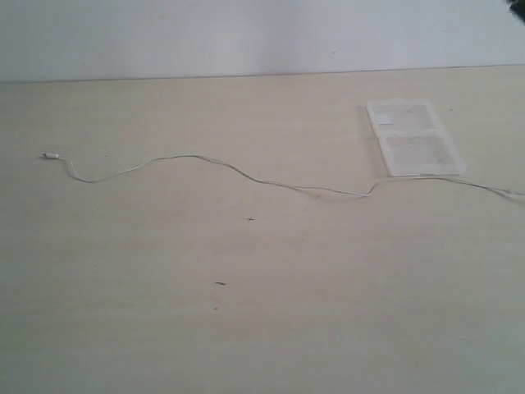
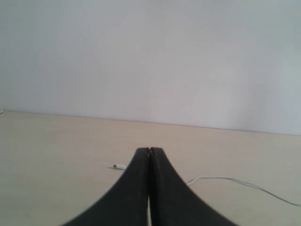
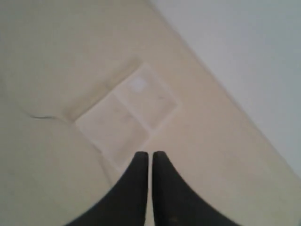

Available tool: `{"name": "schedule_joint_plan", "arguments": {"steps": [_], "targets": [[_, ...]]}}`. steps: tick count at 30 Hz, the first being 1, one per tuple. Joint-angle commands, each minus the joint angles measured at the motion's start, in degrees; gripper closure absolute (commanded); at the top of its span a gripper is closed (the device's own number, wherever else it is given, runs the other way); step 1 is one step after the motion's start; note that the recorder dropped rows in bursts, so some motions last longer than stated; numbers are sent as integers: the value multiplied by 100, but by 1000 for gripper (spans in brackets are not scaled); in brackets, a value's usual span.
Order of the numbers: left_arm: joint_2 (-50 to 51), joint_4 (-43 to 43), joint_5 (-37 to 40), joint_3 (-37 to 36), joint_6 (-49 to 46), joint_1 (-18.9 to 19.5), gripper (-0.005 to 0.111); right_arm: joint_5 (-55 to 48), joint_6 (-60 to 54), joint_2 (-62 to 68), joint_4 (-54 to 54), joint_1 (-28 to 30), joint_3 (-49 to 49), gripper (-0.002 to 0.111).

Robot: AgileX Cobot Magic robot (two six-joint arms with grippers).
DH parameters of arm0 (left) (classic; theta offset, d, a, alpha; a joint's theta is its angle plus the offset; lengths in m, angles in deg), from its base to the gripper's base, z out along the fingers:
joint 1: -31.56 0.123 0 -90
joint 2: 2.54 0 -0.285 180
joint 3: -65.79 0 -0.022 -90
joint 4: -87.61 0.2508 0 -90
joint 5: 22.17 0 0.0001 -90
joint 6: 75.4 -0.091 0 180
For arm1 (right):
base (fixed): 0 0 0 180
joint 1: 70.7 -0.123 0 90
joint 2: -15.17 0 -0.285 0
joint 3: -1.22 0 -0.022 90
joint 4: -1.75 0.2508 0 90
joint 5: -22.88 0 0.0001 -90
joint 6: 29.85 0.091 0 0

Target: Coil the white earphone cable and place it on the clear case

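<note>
The white earphone cable is in a loose wavy line, so it will fold into hanging parts and pull its plug in when the robot lifts it.
The white earphone cable lies stretched in a wavy line across the table, its small plug at the far left and its other end running off the right edge. The clear case lies open and flat at the back right, with the cable passing just in front of it. Only a dark bit of my right gripper shows in the exterior view, at the top right corner. My left gripper is shut and empty, above the table with the plug and a stretch of cable beyond it. My right gripper is shut and empty, hovering over the clear case.
The pale wooden table ends at a white wall behind. A small dark speck lies near the middle front.
</note>
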Motion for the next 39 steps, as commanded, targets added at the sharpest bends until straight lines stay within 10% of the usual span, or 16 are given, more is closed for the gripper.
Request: {"name": "schedule_joint_plan", "arguments": {"steps": [1, 17, 39], "targets": [[-29, -40, 12, -2, -11, -36, 107, -455, -514, 769, 219, -365, -79, 77], [-29, -40, 12, -2, -11, -36, 107, 74, 105, 2398, -1104, -1565, -79, 50], [-29, -40, 12, -2, -11, -36, 107, 683, -148, 3530, -914, -1893, -79, 53]]}}
